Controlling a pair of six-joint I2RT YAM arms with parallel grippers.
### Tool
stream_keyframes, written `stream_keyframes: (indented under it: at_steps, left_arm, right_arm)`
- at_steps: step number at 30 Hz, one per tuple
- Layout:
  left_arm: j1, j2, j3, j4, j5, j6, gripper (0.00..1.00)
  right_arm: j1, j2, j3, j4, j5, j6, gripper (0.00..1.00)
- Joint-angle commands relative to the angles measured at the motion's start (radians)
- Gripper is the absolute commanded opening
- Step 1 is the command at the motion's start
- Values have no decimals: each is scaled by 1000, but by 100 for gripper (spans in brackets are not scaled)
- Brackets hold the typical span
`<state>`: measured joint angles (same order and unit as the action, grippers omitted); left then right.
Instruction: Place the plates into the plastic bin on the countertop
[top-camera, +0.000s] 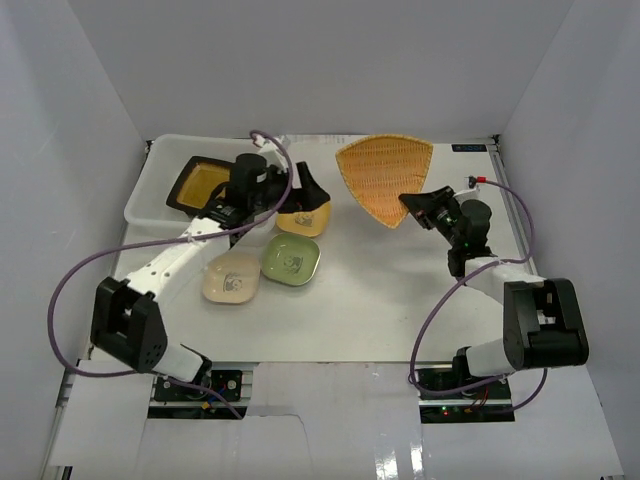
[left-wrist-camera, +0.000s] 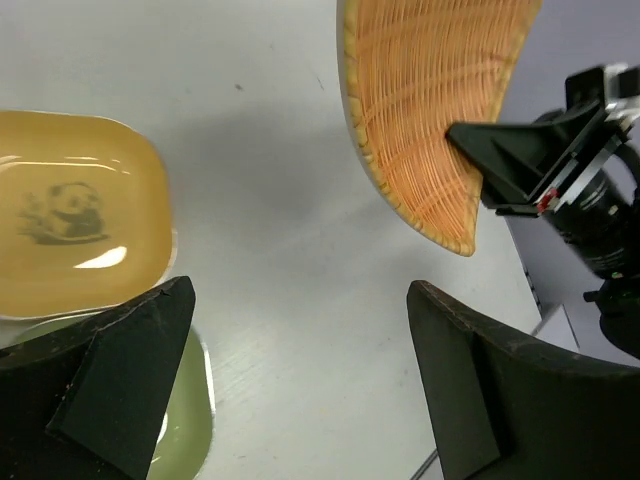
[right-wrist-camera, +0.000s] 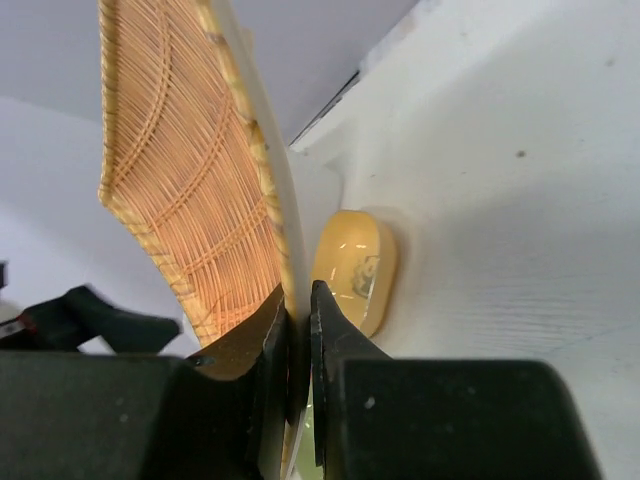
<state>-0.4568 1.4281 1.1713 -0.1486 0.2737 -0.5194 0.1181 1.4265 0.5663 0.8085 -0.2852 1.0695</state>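
Observation:
The orange fan-shaped plate (top-camera: 386, 172) is hanging in the robot's right gripper, far from the plastic bin, so next the left gripper grabs the plate's free edge (top-camera: 347, 172) and carries the plate over.
My right gripper (top-camera: 412, 206) is shut on the narrow tip of the orange fan-shaped plate (top-camera: 384, 176) and holds it lifted above the countertop (top-camera: 380, 290); its jaws pinch the plate's rim (right-wrist-camera: 297, 330). The plate also shows in the left wrist view (left-wrist-camera: 430, 110). My left gripper (top-camera: 305, 198) is open and empty, hovering by the yellow plate (top-camera: 303, 221), which also shows at left in its wrist view (left-wrist-camera: 75, 215). A dark square amber-centred plate (top-camera: 198, 184) lies in the plastic bin (top-camera: 150, 190) at far left. A green plate (top-camera: 291, 261) and a cream plate (top-camera: 233, 277) lie on the countertop.
White walls close in the back and both sides. Purple cables loop from both arms over the table. The right arm's base (top-camera: 435, 383) stands at the near right, the left arm's base (top-camera: 225, 387) at the near left.

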Motion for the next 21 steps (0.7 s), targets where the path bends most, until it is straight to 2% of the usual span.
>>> stream_keyframes:
  at_steps: [1,7,9,10,11,12,14,15,17,18,21]
  left_arm:
    - [-63,80,76,50,-1,-31,98]
    - [-80,227,94,251,45,-96,98]
    - [-82,241,87,293,29,-111,88]
    - [-83,245,84,302,25,-114,82]
    - [-83,241,74,317,25,-117,69]
    - [-82,235,70,320,22,-120,41]
    - [-82,204,61,325,6,-117,18]
    - [-80,190,60,313,-14,-113,3]
    - [-65,151,74,276,-66,-102,0]
    - [-48,134,85,267,-71,-100,0]
    - [71,74,102,248,-35,-139,0]
  right_arm:
    - [17,-61,-2,8,-89,-46,8]
    - [86,-127,-29,-5,-169,-51,8]
    - [103,-147,-43,-6,-181,-51,8]
    - [106,-155,-49,-9,-181,-52,8]
    - [107,-167,-60,-14,-183,-55,8]
    - [107,-170,-63,-22,-183,-59,11]
    - [107,-182,-69,-34,-181,-65,19]
    - [107,-186,-66,-37,-184,-69,30]
    - [107,-190,-60,-48,-204,-77,46]
    - [107,-192,-48,-55,-215,-83,60]
    - [112,-205,-31,-101,-241,-127,76]
